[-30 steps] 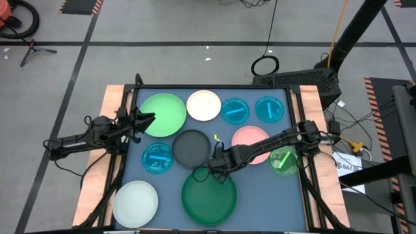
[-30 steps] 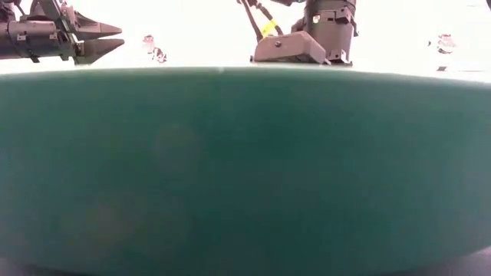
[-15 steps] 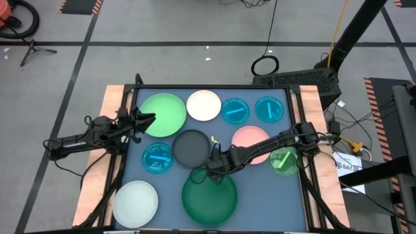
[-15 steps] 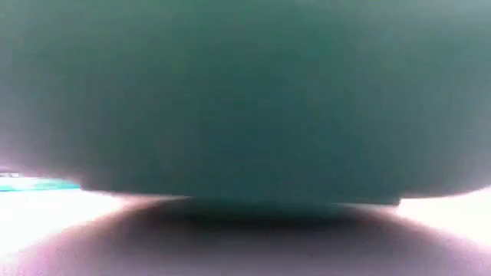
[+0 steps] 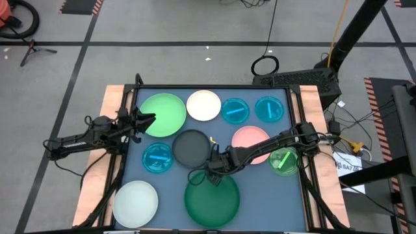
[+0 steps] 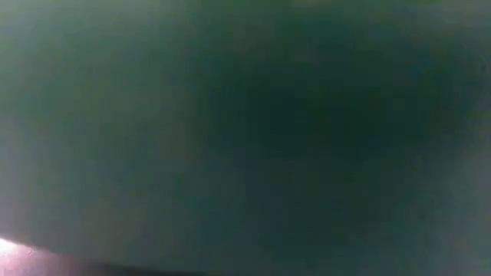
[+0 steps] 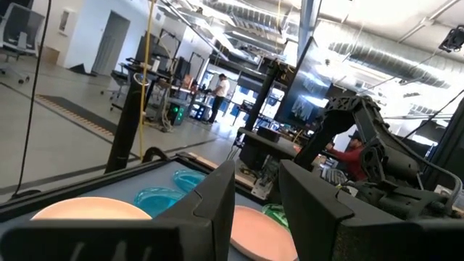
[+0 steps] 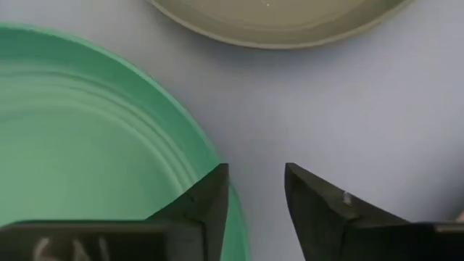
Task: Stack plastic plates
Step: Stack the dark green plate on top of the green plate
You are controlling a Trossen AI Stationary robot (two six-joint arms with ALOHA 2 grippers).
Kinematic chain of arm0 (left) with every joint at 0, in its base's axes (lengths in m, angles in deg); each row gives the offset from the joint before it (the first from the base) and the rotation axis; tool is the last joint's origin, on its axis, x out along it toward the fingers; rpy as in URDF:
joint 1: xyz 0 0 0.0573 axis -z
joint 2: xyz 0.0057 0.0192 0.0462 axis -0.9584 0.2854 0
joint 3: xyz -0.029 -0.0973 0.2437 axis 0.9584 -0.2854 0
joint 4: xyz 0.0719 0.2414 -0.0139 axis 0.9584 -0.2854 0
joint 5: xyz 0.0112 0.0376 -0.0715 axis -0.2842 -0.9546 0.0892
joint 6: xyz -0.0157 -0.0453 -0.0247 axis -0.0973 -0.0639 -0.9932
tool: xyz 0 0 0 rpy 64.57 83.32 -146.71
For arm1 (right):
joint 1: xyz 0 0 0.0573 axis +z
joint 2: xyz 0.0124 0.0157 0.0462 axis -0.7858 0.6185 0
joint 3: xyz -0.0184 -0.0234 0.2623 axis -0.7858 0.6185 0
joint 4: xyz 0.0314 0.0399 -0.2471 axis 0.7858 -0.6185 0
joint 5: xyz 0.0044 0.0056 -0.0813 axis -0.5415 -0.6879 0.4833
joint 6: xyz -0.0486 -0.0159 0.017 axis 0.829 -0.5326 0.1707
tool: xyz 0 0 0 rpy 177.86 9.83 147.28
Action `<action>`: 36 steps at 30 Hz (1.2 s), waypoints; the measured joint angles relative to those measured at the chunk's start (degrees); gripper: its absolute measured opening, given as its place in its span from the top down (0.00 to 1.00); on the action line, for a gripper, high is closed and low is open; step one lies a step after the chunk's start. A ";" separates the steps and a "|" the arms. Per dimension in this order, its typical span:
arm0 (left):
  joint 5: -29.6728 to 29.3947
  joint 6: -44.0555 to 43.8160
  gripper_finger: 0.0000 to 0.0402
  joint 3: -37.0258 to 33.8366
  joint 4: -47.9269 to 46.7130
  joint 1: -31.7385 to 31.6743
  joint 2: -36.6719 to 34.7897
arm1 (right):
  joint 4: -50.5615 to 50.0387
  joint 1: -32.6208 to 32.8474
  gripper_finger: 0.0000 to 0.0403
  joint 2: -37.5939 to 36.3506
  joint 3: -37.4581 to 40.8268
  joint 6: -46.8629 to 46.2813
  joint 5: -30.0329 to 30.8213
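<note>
The gap of the robot's right gripper is mostly above the blue mat (image 8: 257,156), so next the right gripper moves inward and centres on the dark green plate's rim (image 8: 212,156) before it lifts.
The large dark green plate (image 5: 212,203) lies near the table's near edge and fills the low view (image 6: 245,138). My right gripper (image 5: 209,174) (image 8: 257,196) is open at this plate's far rim. One finger stands over the plate's inside (image 8: 87,145) and the other outside it. The dark grey plate (image 5: 190,146) (image 8: 275,18) lies flat just beyond. My left gripper (image 5: 151,118) (image 7: 257,196) waits slightly open, in the air by the light green plate (image 5: 162,115). My right gripper straddles the dark green plate's far rim (image 8: 233,210), coming from above and slanting in from the table's right. The inner finger (image 8: 206,203) lies against the rim. Bare table shows between the rim and the outer finger (image 8: 312,206). It is not pinched.
On the blue mat lie a white plate (image 5: 203,105), two cyan plates (image 5: 234,110) (image 5: 268,109), a third cyan plate (image 5: 157,158), a pink plate (image 5: 246,135) under my right arm, a small bright green plate (image 5: 284,161) and a pale plate (image 5: 136,203). Wooden borders edge the mat.
My right gripper has crept a little toward the table's left and near edge. The dark green plate has shifted slightly toward the near right. In the low view its near edge has come up off the table, and the plate now covers the whole picture.
</note>
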 joint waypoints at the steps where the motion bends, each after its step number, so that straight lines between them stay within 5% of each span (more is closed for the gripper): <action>1: 0.00 0.00 0.71 0.00 -0.02 0.00 0.00 | 0.06 0.00 0.72 0.00 0.00 0.36 -0.02; 12: 0.04 -1.14 0.71 0.00 -0.52 -0.02 0.00 | -0.25 -0.15 0.99 -0.18 0.00 3.94 -0.15; 25: 0.11 -1.42 0.71 -0.02 -0.90 0.00 0.00 | -3.61 -1.66 0.99 -5.82 0.00 7.76 -3.37; 29: 0.09 -1.55 0.71 -0.02 -0.90 0.00 -0.01 | -5.77 -2.40 0.91 -6.51 -0.02 4.43 -11.10; 36: 0.09 -1.53 0.71 -0.02 -1.17 -0.01 -0.01 | -7.38 -1.90 0.59 -5.64 -0.01 1.50 -11.91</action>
